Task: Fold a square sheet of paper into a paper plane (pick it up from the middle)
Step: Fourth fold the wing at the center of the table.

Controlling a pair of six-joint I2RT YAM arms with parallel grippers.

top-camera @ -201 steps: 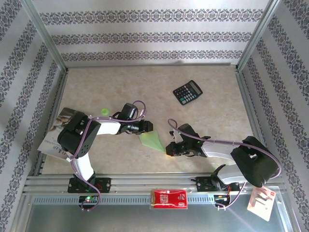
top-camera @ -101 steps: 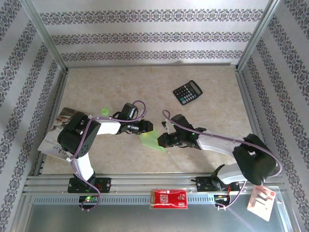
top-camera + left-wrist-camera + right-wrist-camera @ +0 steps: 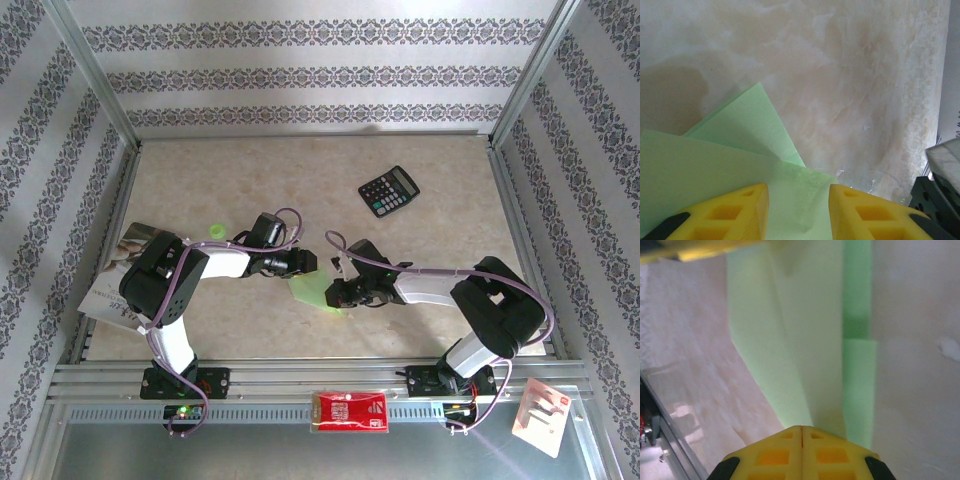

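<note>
The upper flap should bend over in a rounded curl when I fold it, because the upper flap's loose edge [image 3: 730, 149] throws a shadow on the pointed layer [image 3: 759, 141] below.
The light green sheet of paper [image 3: 312, 292] lies on the table between the two arms, folded into a tapering wedge with layered flaps. My left gripper [image 3: 305, 262] is at its upper end. In the left wrist view its yellow fingers [image 3: 799, 192] stand apart, with the paper [image 3: 740, 135] flat beneath and between them. My right gripper [image 3: 335, 295] is at the wedge's lower right edge. In the right wrist view it [image 3: 801, 429] is shut, tips together at the narrow end of the paper [image 3: 805, 340], nothing visible in the seam. The left gripper's finger [image 3: 700, 247] shows at the top.
A black calculator [image 3: 389, 191] lies at the back right. A magazine [image 3: 115, 275] sits at the left edge under the left arm, with a small green dot [image 3: 215, 232] nearby. A red-and-white packet [image 3: 349, 410] rests on the front rail, and another packet [image 3: 540, 415] lies at the bottom right.
My right arm has swung left, bringing its shut gripper from right of the paper onto the paper's lower right edge. The left arm has stayed put.
</note>
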